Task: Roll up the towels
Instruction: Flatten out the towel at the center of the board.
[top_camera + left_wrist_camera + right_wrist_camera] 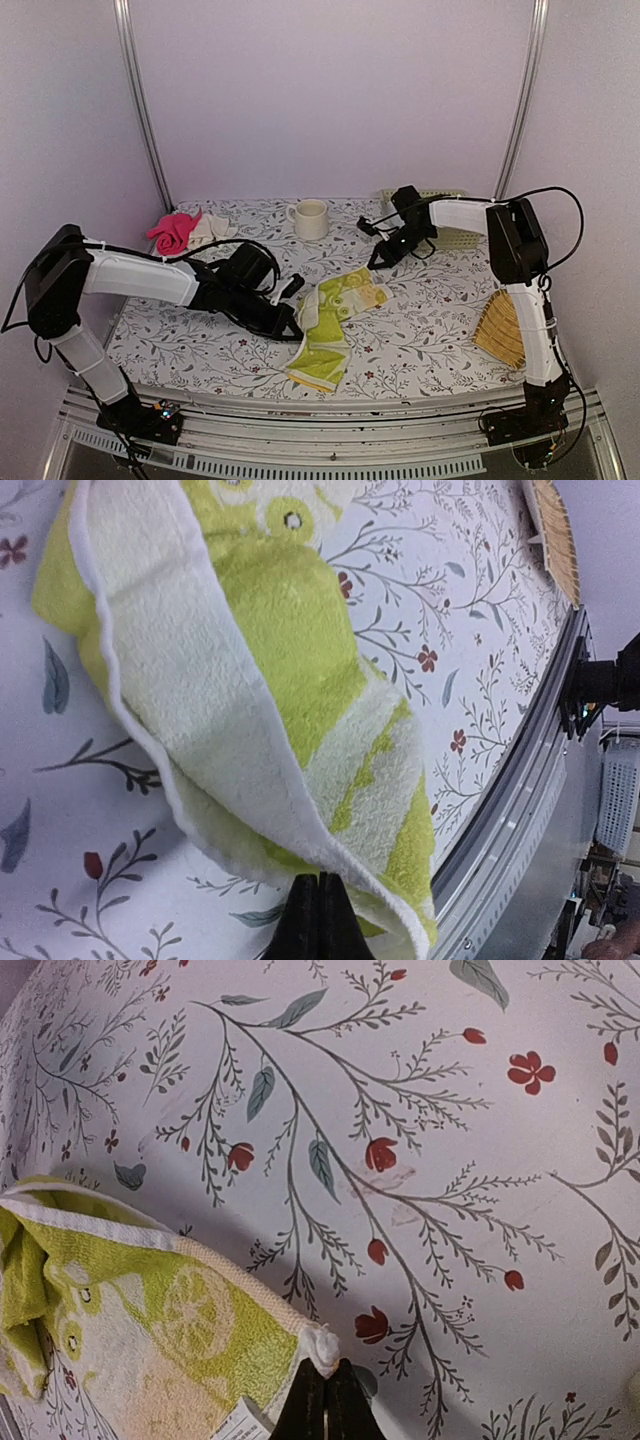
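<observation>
I should pull the white corner tip [319, 1344] toward the bamboo tray with my right gripper to spread the towel before rolling, because the towel's middle [326, 318] is crumpled between my grippers.
The yellow-green and cream patterned towel [335, 320] lies crumpled and partly folded on the floral table, near the front middle. My left gripper [297, 318] is at its left edge. In the left wrist view its fingertips [318, 898] are pressed together on a folded edge of the towel [280, 680]. My right gripper [377, 263] is at the towel's far right corner. In the right wrist view it [325, 1372] is shut on the white corner tip of the towel [150, 1330]. The pale blue towel is out of view.
A cream mug [311, 218] stands at the back middle. A pink cloth [172, 232] and a cream cloth [210, 230] lie at the back left. A pale green basket [452, 236] is at the back right. A yellow bamboo tray [500, 328] leans at the right edge.
</observation>
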